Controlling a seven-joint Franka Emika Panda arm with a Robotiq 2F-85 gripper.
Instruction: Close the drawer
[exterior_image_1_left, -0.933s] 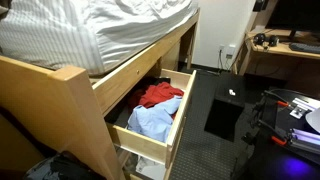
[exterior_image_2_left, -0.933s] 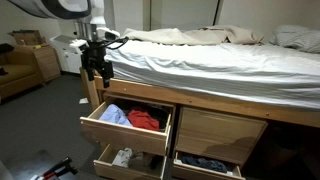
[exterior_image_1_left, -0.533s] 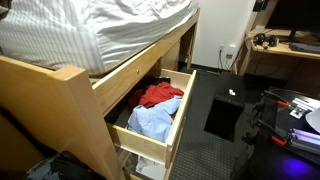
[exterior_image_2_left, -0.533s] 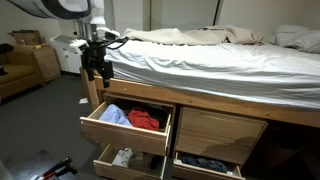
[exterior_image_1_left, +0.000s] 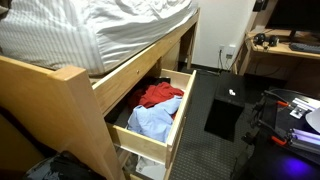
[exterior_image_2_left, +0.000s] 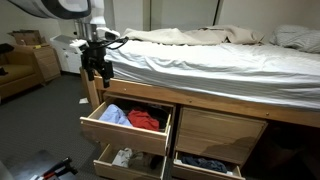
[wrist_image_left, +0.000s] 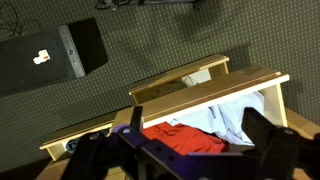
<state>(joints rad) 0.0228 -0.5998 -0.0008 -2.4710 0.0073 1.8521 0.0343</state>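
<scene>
My gripper is hanging high above the drawer's front panel (exterior_image_2_left: 122, 135), so I should move back over the carpet (exterior_image_1_left: 194, 132) and come down in front before I push the drawer shut.
The drawer (exterior_image_2_left: 125, 136) is the upper left one under the bed, pulled well out. Red clothes (exterior_image_2_left: 146, 120) and light-blue clothes (exterior_image_2_left: 113, 114) lie in it. An exterior view shows its thin side wall (exterior_image_1_left: 183, 108) and the same clothes. My gripper (exterior_image_2_left: 97, 70) hangs in the air above the drawer's outer left corner, beside the mattress, touching nothing. In the wrist view the two fingers (wrist_image_left: 192, 125) stand wide apart and empty over the front panel (wrist_image_left: 215, 88). Below them lie the red clothes (wrist_image_left: 185, 138) and the light-blue clothes (wrist_image_left: 235, 115).
A lower drawer (exterior_image_2_left: 122, 162) with white cloth is also open and sticks out underneath. A third open drawer (exterior_image_2_left: 205, 163) holds dark clothes. The mattress (exterior_image_2_left: 200, 55) lies inside the frame's rail. A black box (exterior_image_1_left: 225, 110) lies on the dark carpet. A desk (exterior_image_1_left: 285, 50) stands behind.
</scene>
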